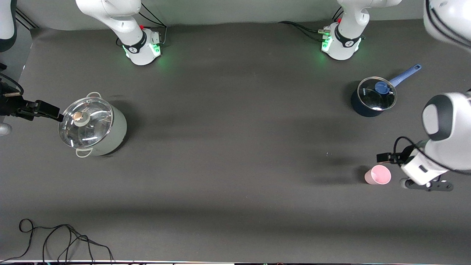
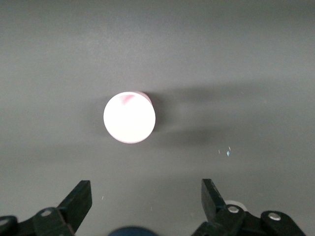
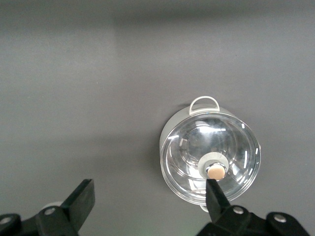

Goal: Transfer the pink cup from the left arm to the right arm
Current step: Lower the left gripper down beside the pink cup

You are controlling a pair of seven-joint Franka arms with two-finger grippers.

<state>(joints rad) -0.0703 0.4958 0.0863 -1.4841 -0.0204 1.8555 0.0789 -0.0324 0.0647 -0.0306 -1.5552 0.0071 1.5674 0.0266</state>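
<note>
The pink cup's open top (image 1: 381, 174) is beside my left gripper, which points down, so next I back away, tip the gripper level and grab the cup around its side (image 1: 368, 177).
The pink cup (image 1: 378, 175) stands upright on the dark table near the left arm's end, nearer to the front camera than the blue saucepan. My left gripper (image 1: 427, 184) hovers beside the cup, toward the left arm's end of the table, open and empty. In the left wrist view the cup (image 2: 129, 118) shows from above, apart from the wide-open left gripper (image 2: 146, 196). My right gripper (image 1: 44, 110) is over the right arm's end of the table, beside the white pot, open and empty; it waits. It also shows in the right wrist view (image 3: 150, 196).
A white pot with a glass lid (image 1: 92, 127) stands at the right arm's end, also in the right wrist view (image 3: 210, 157). A blue saucepan with a glass lid (image 1: 373, 97) stands at the left arm's end. A black cable (image 1: 66, 239) lies near the front edge.
</note>
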